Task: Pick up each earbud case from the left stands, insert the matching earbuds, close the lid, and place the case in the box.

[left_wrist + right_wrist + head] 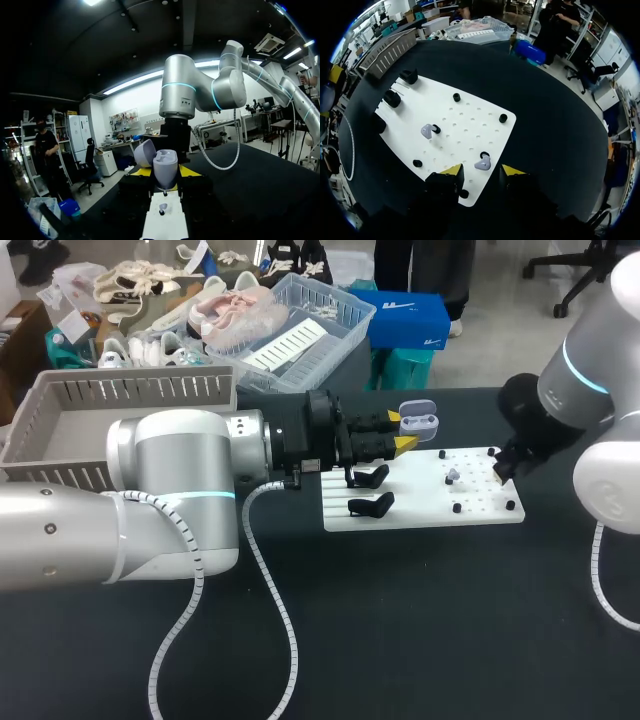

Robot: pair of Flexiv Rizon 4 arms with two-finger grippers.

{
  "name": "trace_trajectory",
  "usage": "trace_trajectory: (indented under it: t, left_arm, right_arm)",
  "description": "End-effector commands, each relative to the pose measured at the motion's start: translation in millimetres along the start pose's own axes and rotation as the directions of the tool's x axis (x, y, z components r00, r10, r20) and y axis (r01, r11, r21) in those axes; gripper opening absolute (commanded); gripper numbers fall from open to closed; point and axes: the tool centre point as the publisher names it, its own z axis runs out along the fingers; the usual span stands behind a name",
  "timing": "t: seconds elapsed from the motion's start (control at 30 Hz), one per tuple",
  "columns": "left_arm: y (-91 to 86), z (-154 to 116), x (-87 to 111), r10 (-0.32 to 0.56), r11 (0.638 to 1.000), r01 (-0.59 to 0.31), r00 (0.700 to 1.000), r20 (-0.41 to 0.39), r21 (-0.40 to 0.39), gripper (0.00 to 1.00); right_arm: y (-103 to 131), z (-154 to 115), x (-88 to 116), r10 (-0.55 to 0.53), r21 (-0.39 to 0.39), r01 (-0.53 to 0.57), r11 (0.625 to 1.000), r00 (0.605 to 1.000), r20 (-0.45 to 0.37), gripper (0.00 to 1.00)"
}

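My gripper is going to lift the lavender earbud (483, 163). The earbud's body sticks out past the top of the black peg (485, 155), so the earbud should come off and leave the peg standing.
A lavender earbud case (418, 421) with its lid open hangs above the far edge of the white board (420, 510), and my left gripper (400, 431) is shut on it. In the left wrist view the case (165, 168) stands upright between the yellow tips of that gripper (161, 173), with the lid (145, 152) tipped back. My right gripper (482, 171) hangs open over the board's right end, with a lavender earbud (482, 163) lying between its tips, untouched. A second earbud (427, 131) lies nearer the board's middle (452, 476). Three black stands (370, 477) are bare.
A grey slatted box (120, 405) sits at the table's far left, behind my left arm. Small black pegs (456, 97) stick up from the white board (470, 125). A white cable (270, 590) hangs from my left arm over the dark table.
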Motion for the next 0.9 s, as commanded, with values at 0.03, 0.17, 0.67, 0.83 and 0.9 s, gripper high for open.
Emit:
trace_trajectory:
  t: [0.03, 0.17, 0.67, 0.83, 0.9]
  left_arm:
    - [-0.1, 0.6, 0.6, 0.002, 1.0, -0.002, 1.0, 0.002, -0.004, 0.0]
    - [-0.1, 0.6, 0.6, 0.002, 1.0, -0.002, 1.0, 0.002, -0.004, 0.0]
    - [-0.1, 0.6, 0.6, 0.002, 1.0, -0.002, 1.0, 0.002, -0.004, 0.0]
    - [-0.1, 0.6, 0.6, 0.002, 1.0, -0.002, 1.0, 0.002, -0.004, 0.0]
    - [-0.1, 0.6, 0.6, 0.002, 1.0, -0.002, 1.0, 0.002, -0.004, 0.0]
  right_arm:
    - [0.2, 1.8, -0.5, -0.001, 0.001, 0.001, 1.0, 1.0, 0.001, 0.44]
    - [0.3, 3.5, -1.5, -0.004, -0.004, 0.004, 1.0, 1.0, 0.001, 0.43]
    - [-2.6, 3.3, -5.3, -0.048, -0.018, 0.048, 0.999, 0.999, -0.019, 0.43]
    - [-3.3, 4.5, -7.7, -0.055, -0.021, 0.054, 0.998, 0.998, -0.019, 0.41]
    - [-3.0, 6.2, -8.3, -0.057, -0.025, 0.057, 0.998, 0.998, -0.022, 0.41]
